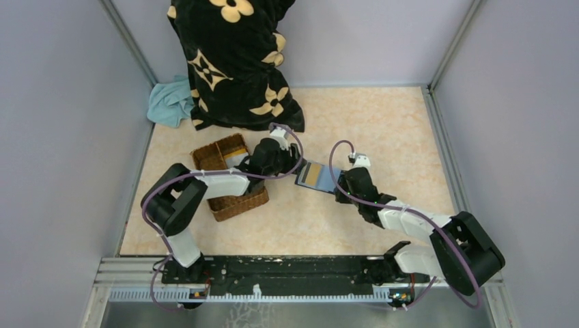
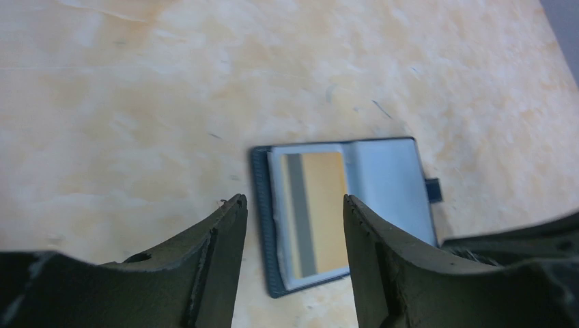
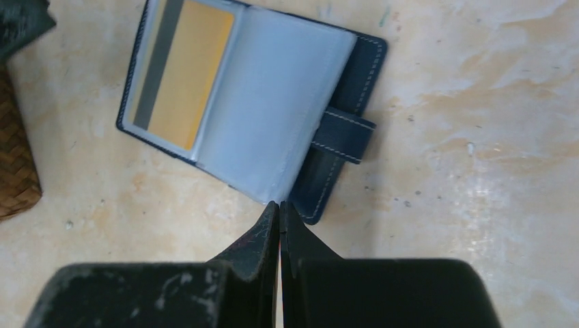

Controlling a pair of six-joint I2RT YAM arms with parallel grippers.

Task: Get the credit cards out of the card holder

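Next, my right gripper pushes the near edge (image 1: 326,191) with closed fingers to straighten the card holder (image 1: 319,176) before it takes the credit card, because the card holder lies slanted to my grippers.
The navy card holder (image 1: 316,176) lies open on the table, its pale blue inside facing up. One yellow credit card (image 2: 321,212) with a grey stripe sits in the left clear sleeve, also plain in the right wrist view (image 3: 184,75). My left gripper (image 2: 292,201) hangs open just above that half, one finger on each side of the card, holding nothing. My right gripper (image 3: 280,203) is shut, its tips meeting at the near corner of the empty right sleeve (image 3: 273,102), next to the clasp strap (image 3: 345,134). From above, the left gripper (image 1: 293,171) and the right gripper (image 1: 339,186) flank the holder.
A brown wicker basket (image 1: 229,179) with compartments stands left of the holder, under my left forearm; its edge shows in the right wrist view (image 3: 17,157). A black flowered blanket (image 1: 235,61) and a teal cloth (image 1: 171,101) lie at the back. Grey walls enclose three sides.
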